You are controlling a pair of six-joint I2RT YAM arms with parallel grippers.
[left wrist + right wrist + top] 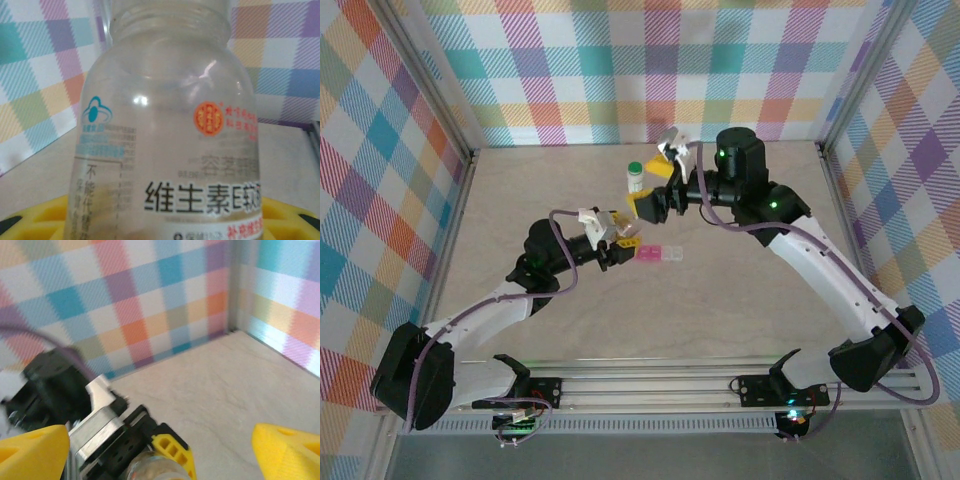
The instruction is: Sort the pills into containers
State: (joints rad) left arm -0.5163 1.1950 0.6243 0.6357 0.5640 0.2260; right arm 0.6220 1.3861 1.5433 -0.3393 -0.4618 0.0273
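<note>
I keep moving my right gripper's open fingers to the clear bottle's top (161, 471) and close there, as the clear bottle's neck (170, 24) is free above my left gripper.
My left gripper (618, 240) is shut on a clear plastic bottle (170, 125) with a Chinese label, its yellow fingers (37, 220) on either side of the bottle's base. The bottle's neck points up at the top of the left wrist view. I cannot make out whether there are pills inside it. My right gripper (654, 188) hovers just behind it, its yellow fingers (32, 452) wide open with nothing between them. The right wrist view looks down on the held bottle (150, 469). The containers (660, 255), a short pink and clear strip, lie on the table just right of the left gripper.
A small white bottle with a green cap (635, 178) stands on the table close to the right gripper's fingers. Plaid walls and metal posts (835, 140) enclose the beige tabletop (740, 300). A rail (660, 385) runs along the near edge.
</note>
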